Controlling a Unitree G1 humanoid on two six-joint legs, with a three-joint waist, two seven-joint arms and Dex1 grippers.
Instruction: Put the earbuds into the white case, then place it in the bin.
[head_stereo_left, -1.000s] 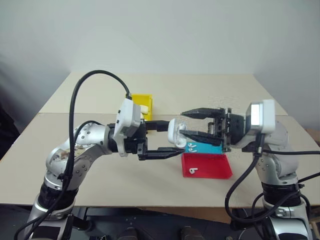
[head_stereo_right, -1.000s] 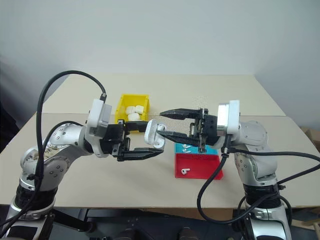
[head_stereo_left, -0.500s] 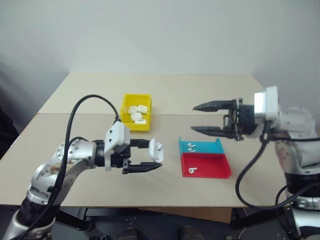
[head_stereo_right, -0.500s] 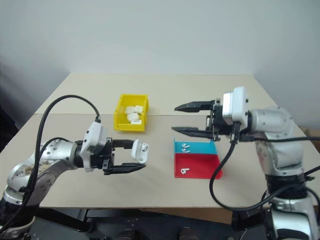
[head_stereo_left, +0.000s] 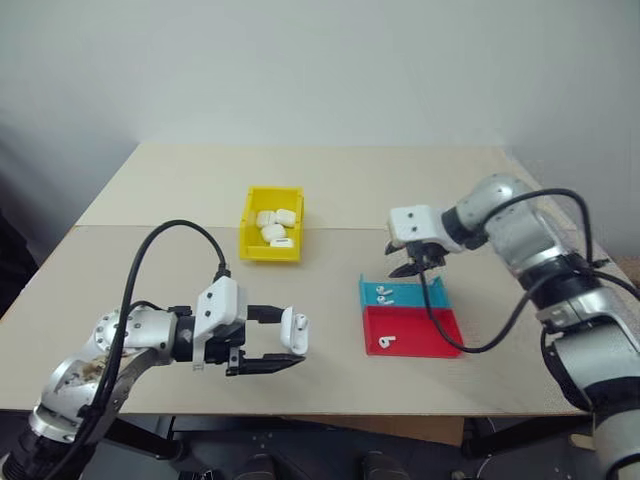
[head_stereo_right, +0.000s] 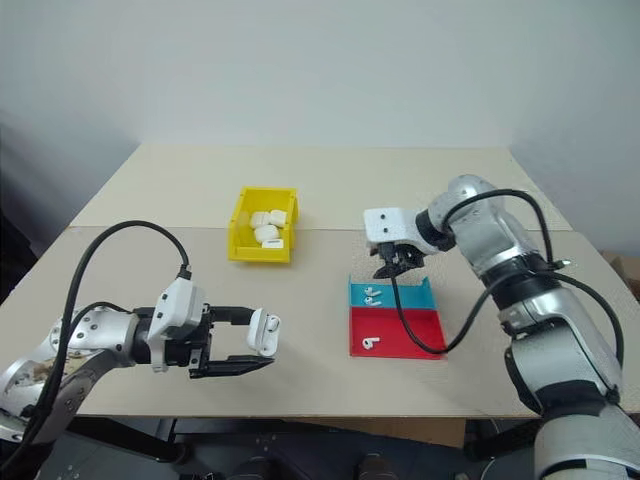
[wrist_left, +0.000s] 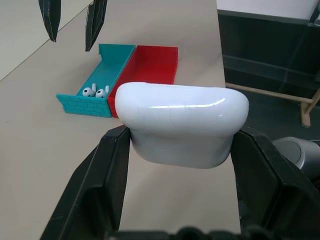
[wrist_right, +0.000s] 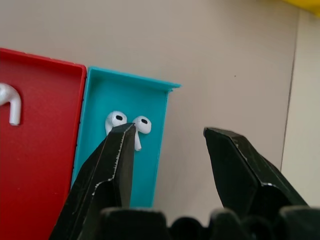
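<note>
The earbud farther from the red tray points its stem along my right gripper's open fingers, so I should keep moving in until they straddle its head.
My left gripper is shut on the white case, holding it well above the table's front left part. The left wrist view shows the case clamped between both black fingers. My right gripper is open and points down over the far end of the blue tray. Two earbuds lie in that tray, and they sit just past my open fingertips in the right wrist view. A third earbud lies in the red tray. The yellow bin stands behind, left of centre.
The bin holds several white cases. The blue and red trays sit side by side right of centre, close to the table's front edge. Bare tabletop lies between the bin, the trays and my left gripper.
The grippers have parted from where they met at the case. My right gripper swung forward and down over the blue tray. My left gripper sank down and left with the case.
</note>
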